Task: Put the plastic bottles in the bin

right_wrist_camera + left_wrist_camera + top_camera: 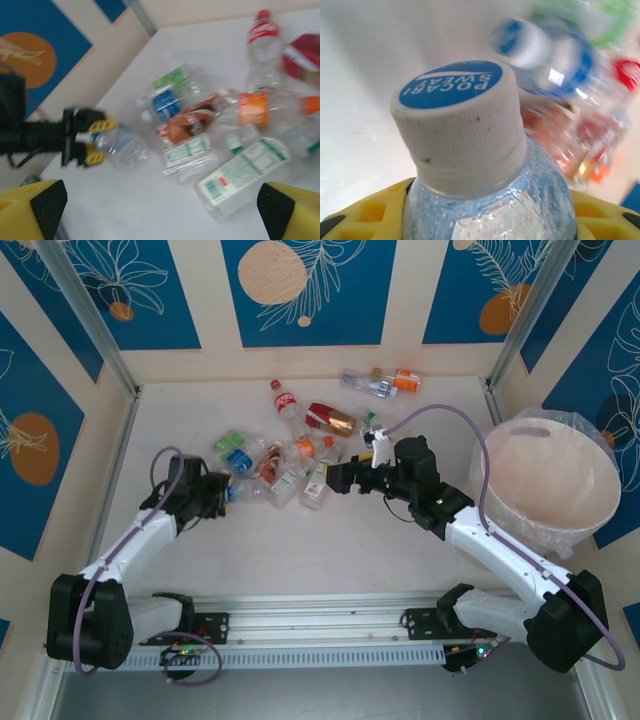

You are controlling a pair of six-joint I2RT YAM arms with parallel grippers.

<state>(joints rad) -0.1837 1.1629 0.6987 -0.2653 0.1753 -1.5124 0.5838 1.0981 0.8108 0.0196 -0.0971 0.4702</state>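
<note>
I should take the clear plastic bottle with my right gripper from my left gripper over the heap and bin it, since the bin is out of my left gripper's reach.
My left gripper is shut on a clear plastic bottle with a white cap and blue top, gripping it just below the neck. My yellow fingers press it from both sides. In the right wrist view that bottle lies low by the table in the left gripper. Several more plastic bottles lie in a loose heap mid-table, and two more bottles lie at the back. My right gripper hovers open beside a green-and-white labelled bottle. The bin stands at the far right.
Blue-and-cream panels wall the table on three sides, with metal posts at the back corners. A red-capped cola bottle and a crushed red-labelled one lie behind the heap. The right arm stretches between the bin and the heap.
</note>
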